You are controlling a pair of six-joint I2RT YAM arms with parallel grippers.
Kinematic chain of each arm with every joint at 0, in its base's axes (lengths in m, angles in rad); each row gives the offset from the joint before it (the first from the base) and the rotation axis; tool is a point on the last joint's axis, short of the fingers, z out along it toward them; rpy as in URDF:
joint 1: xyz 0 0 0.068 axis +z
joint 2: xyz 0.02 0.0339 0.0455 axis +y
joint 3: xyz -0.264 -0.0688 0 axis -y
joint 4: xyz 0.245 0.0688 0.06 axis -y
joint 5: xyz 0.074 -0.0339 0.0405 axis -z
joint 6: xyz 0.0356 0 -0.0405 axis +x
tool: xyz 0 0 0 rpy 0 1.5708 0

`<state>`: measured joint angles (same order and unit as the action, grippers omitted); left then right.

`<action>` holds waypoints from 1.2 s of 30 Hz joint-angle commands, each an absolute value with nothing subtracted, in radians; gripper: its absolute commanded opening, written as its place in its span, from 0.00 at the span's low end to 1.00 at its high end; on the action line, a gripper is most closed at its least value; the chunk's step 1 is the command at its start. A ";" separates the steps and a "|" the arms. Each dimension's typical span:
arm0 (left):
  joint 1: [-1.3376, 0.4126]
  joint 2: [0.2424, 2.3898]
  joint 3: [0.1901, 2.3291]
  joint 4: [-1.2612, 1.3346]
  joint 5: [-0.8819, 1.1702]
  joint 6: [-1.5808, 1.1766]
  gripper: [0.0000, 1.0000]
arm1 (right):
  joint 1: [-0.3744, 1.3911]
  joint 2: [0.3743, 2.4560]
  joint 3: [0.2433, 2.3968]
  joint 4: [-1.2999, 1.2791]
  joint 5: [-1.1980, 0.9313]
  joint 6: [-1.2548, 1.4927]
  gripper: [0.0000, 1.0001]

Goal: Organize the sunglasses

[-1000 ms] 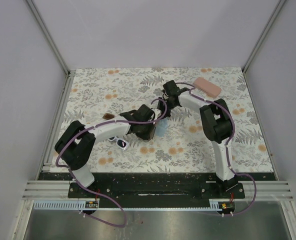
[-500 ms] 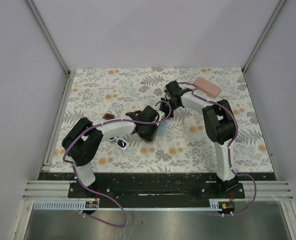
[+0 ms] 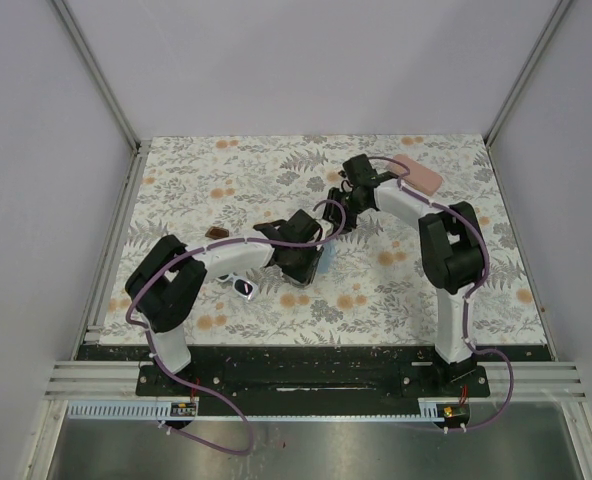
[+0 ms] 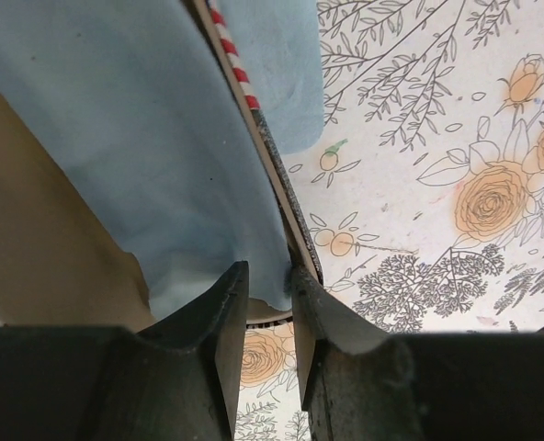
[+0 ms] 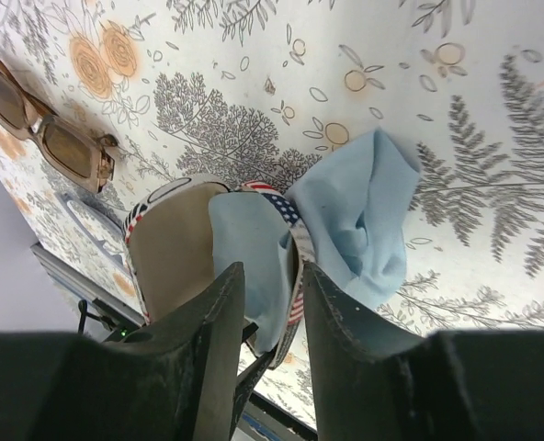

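Note:
My right gripper should pull that outer cloth (image 5: pixel 371 207) away before my left gripper reaches for the white sunglasses, because the light blue cloth lies against the pouch's side (image 5: pixel 309 237).
The stars-and-stripes pouch (image 4: pixel 237 57) hangs open with a light blue cloth (image 4: pixel 153 138) spilling from it. My left gripper (image 4: pixel 265 289) is slightly open around the pouch's rim and the cloth, and it sits mid-table in the top view (image 3: pixel 312 262). My right gripper (image 5: pixel 272 276) is slightly open and empty, a short way back from the pouch (image 5: pixel 166 248) and pointing at it; it is just beyond the pouch in the top view (image 3: pixel 338 208). The white sunglasses (image 3: pixel 242 287) lie beside the left forearm. The brown sunglasses (image 5: pixel 47 138) lie further left (image 3: pixel 216 232).
The pink hard case (image 3: pixel 419 172) lies at the far right of the flowered tablecloth (image 3: pixel 376 290), behind the right arm. Grey walls and metal rails (image 3: pixel 116 250) close in the table on three sides.
My right gripper has drawn back from the pouch toward the far right. My left gripper has shifted slightly right with the pouch still in it.

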<state>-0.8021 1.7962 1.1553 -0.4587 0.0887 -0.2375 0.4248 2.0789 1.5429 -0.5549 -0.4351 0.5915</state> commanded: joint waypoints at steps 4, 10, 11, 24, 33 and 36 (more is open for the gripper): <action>-0.816 1.732 1.223 -0.477 0.106 -0.256 0.33 | 0.399 1.985 1.502 -0.560 -0.405 0.552 0.46; -0.816 1.680 1.258 -0.531 0.080 -0.261 0.36 | 0.397 1.988 1.473 -0.561 -0.385 0.531 0.46; -0.816 1.660 1.262 -0.540 0.071 -0.261 0.37 | 0.397 1.993 1.470 -0.561 -0.380 0.528 0.46; -0.744 1.445 1.180 -0.538 0.020 -0.336 0.46 | 0.420 2.080 1.459 -0.526 -0.394 0.531 0.45; -0.614 1.344 1.013 -0.448 0.034 -0.402 0.49 | 0.388 2.076 1.430 -0.528 -0.295 0.509 0.03; -0.556 1.335 0.986 -0.401 0.073 -0.414 0.52 | 0.298 2.040 1.401 -0.525 -0.278 0.518 0.00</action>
